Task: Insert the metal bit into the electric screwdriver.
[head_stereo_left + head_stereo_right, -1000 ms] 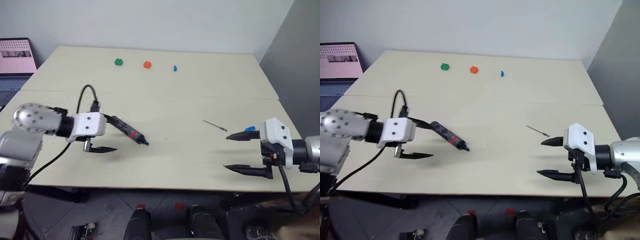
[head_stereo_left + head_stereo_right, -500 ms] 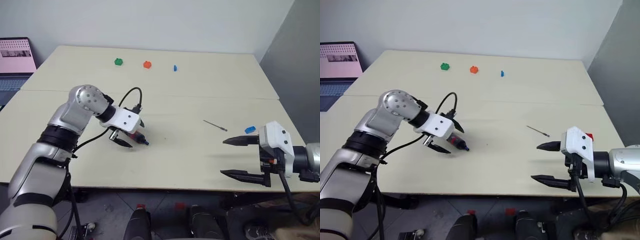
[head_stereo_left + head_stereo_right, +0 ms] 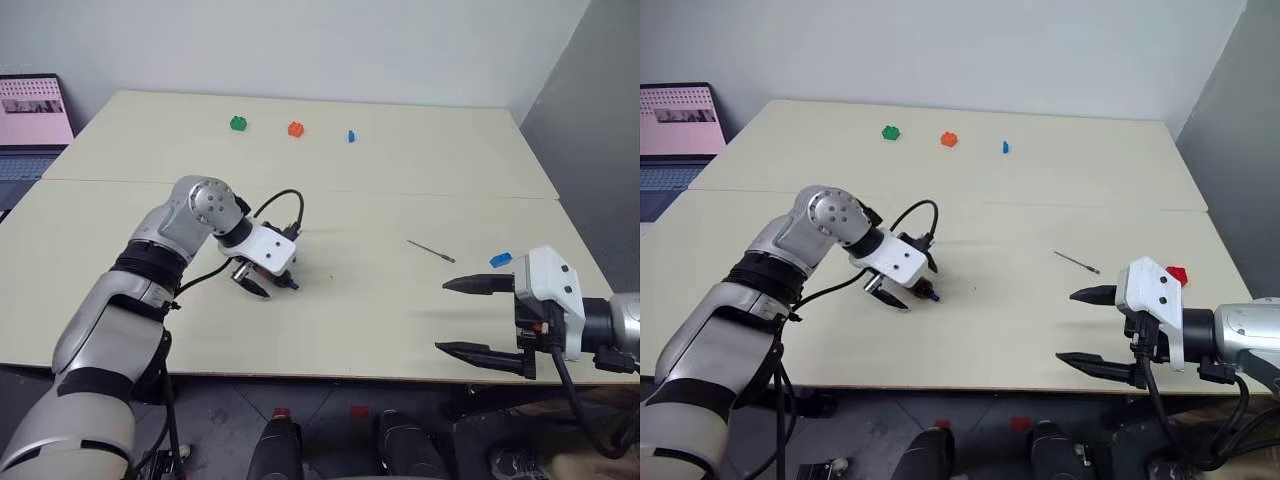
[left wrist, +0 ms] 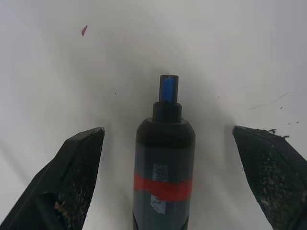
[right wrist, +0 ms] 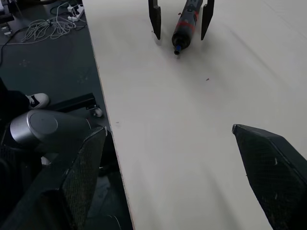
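The blue tip [image 4: 169,89] has a short, blunt collar at its end. The electric screwdriver [image 4: 164,167] should therefore hold the inserted metal bit straight when I put both down.
The electric screwdriver [image 4: 164,167], black with a red band and a blue tip, lies on the table left of centre. My left gripper [image 3: 268,284] points steeply down over its front end and is open. One finger stands on each side of the barrel, with a clear gap on both sides. The screwdriver's tip [image 3: 293,286] pokes out past the fingers. The metal bit [image 3: 431,250], a thin grey rod, lies on the table to the right of centre. My right gripper [image 3: 441,316] hovers open near the front right edge, short of the bit and holding nothing.
A green brick [image 3: 237,123], an orange brick [image 3: 295,129] and a small blue piece [image 3: 351,136] sit at the far side. A blue brick [image 3: 500,260] and a red brick [image 3: 1177,272] lie by the right gripper. A laptop [image 3: 30,110] stands far left. A cable [image 3: 282,199] loops from the left wrist.
My left arm has swung in toward the centre and down, its wrist turning to point at the table, so the open fingers now straddle the screwdriver. The right gripper has stayed almost still.
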Robot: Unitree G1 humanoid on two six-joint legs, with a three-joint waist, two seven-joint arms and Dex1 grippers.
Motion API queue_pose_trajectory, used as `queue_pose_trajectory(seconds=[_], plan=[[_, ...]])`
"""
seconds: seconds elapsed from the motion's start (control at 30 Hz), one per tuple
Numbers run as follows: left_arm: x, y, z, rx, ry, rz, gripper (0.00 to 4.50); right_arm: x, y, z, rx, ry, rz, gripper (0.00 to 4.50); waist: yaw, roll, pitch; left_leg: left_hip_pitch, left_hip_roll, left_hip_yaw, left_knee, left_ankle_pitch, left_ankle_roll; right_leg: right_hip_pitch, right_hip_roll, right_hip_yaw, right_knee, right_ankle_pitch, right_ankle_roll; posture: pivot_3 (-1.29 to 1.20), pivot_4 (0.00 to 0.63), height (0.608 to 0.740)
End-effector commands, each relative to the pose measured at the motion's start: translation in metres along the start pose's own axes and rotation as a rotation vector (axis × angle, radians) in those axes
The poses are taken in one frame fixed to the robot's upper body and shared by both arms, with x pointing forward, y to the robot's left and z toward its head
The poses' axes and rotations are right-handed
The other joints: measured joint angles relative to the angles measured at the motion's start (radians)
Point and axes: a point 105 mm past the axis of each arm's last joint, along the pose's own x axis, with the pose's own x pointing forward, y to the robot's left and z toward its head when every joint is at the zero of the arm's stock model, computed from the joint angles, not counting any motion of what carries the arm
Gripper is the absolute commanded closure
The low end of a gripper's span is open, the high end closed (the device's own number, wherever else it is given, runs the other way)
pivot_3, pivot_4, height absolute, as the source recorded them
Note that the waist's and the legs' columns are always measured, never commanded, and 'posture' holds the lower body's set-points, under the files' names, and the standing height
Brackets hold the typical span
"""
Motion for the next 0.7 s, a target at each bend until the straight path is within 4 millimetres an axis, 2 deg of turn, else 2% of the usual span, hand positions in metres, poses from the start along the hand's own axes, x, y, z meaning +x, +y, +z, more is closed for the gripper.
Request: queue_pose_trajectory(seconds=[0.03,0.33,0.53,0.7], plan=[[-0.002,0.007,-0.001,0.026,0.026,0.026,0.00,0.001,0.004,0.006,-0.035,-0.018,0.006,0.08,0.000,0.000,0.000,0.000,0.000,0.000,0.000,0.000,0.000,0.000,0.000,0.000,0.000,0.000,0.000,0.00,0.150,0.740],[0.006,0.012,-0.004,0.032,0.052,0.030,0.00,0.000,0.006,0.003,-0.030,-0.003,0.003,0.08,0.000,0.000,0.000,0.000,0.000,0.000,0.001,0.000,0.000,0.001,0.000,0.000,0.000,0.000,0.001,0.00,0.150,0.740],[0.014,0.011,-0.001,0.038,0.038,0.015,1.14,-0.001,0.006,0.004,-0.033,-0.002,-0.001,0.00,0.001,0.000,0.000,0.002,-0.001,-0.001,0.001,0.000,0.000,0.003,0.000,0.000,0.000,0.000,0.001,0.00,0.150,0.740],[0.017,0.004,-0.006,0.047,0.063,-0.003,2.21,-0.001,0.006,0.004,-0.041,0.002,-0.005,0.00,0.001,0.000,0.000,0.002,-0.001,-0.001,0.001,0.000,0.000,0.003,0.000,0.000,0.001,0.000,0.001,0.00,0.150,0.740]])
